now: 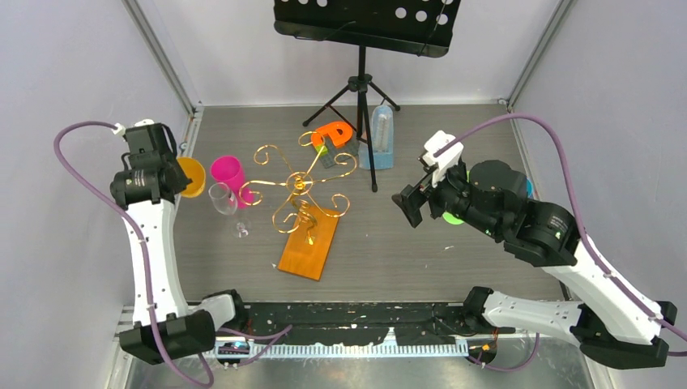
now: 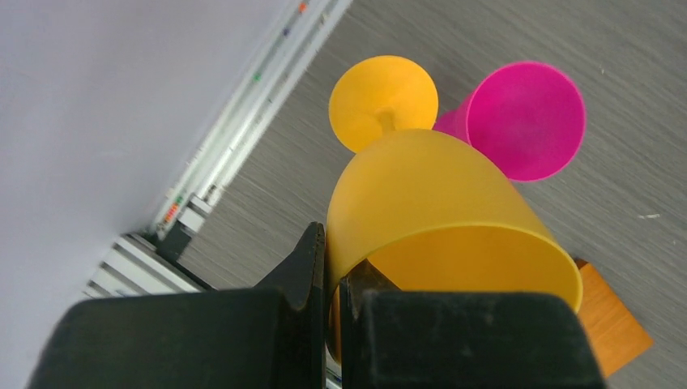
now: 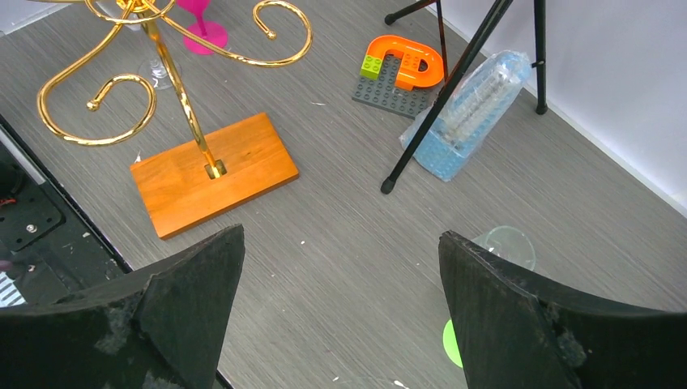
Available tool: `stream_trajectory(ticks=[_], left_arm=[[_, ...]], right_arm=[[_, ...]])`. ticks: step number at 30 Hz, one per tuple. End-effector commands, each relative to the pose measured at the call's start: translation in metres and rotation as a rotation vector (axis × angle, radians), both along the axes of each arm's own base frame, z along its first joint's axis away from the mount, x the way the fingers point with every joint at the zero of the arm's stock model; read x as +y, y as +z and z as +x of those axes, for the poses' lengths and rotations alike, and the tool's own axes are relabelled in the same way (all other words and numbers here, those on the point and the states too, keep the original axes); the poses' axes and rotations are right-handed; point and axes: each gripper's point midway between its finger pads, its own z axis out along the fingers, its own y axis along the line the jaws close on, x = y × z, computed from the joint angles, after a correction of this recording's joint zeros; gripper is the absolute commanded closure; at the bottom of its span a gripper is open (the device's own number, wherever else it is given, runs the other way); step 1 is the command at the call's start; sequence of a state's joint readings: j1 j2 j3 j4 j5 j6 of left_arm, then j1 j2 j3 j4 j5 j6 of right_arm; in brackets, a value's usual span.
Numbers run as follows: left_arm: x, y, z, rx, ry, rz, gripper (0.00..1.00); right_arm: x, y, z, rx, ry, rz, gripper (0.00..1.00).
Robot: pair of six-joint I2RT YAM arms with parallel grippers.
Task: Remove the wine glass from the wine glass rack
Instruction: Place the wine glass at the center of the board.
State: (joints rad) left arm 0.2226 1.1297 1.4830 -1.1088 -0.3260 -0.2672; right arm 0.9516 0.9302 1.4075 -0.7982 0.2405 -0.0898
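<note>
The orange wine glass hangs foot down (image 2: 382, 99) over open table (image 1: 211, 224) by the clear glass, so I should keep my left gripper lowering it until its foot stands flat.
The wine glass rack (image 1: 300, 185) is a gold wire tree on an orange wooden base (image 1: 309, 243), mid-table; its base (image 3: 212, 172) also shows in the right wrist view. No glass hangs on its arms. My left gripper (image 2: 336, 251) is shut on the rim wall of an orange wine glass (image 2: 421, 182), one finger inside the bowl and one outside. That wine glass (image 1: 192, 176) is left of the rack, near the left wall, with its foot (image 2: 382, 101) pointing away from the camera. My right gripper (image 3: 340, 235) hangs open over bare table to the right of the rack, holding nothing.
A pink glass (image 1: 228, 174) and a clear glass (image 1: 223, 198) stand between the orange glass and the rack. A black music stand (image 1: 362, 81), a Lego plate with an orange piece (image 1: 332, 134) and a bagged blue object (image 1: 377, 138) are behind. A green glass (image 1: 451, 217) lies under the right arm.
</note>
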Motion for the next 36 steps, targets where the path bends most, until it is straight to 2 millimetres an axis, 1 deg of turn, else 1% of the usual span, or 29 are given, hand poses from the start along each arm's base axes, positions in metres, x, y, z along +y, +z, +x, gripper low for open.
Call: stream_trajectory(ticks=[1,3,8,14,17,21,29,33,36], left_arm=[[-0.009,-0.031,0.017,-0.002,-0.023,-0.149,1.0],[-0.01,-0.049,0.016,0.025,-0.017,-0.188,1.0],[-0.007,-0.08,0.013,0.074,0.012,-0.243,1.0],[0.0,-0.103,0.011,0.109,0.053,-0.291,1.0],[0.003,-0.111,0.009,0.117,0.076,-0.311,1.0],[0.007,-0.119,0.007,0.129,0.102,-0.344,1.0],[0.016,-0.132,0.005,0.138,0.167,-0.404,1.0],[0.014,-0.14,0.008,0.139,0.172,-0.477,1.0],[0.016,-0.147,0.009,0.15,0.183,-0.499,1.0]], right_arm=[[-0.006,0.006,-0.006,0.002,-0.004,0.047,0.04],[-0.008,0.006,-0.008,-0.001,-0.002,0.049,0.04],[-0.011,0.006,-0.013,-0.003,0.01,0.056,0.04],[-0.011,0.002,-0.017,0.005,0.023,0.07,0.04],[-0.011,-0.001,-0.017,0.011,0.024,0.065,0.04],[-0.011,0.001,-0.017,0.006,0.025,0.069,0.04],[-0.008,0.001,-0.017,0.016,0.028,0.076,0.04],[-0.007,0.001,-0.017,0.016,0.028,0.079,0.04],[-0.005,-0.001,-0.016,0.019,0.029,0.081,0.04]])
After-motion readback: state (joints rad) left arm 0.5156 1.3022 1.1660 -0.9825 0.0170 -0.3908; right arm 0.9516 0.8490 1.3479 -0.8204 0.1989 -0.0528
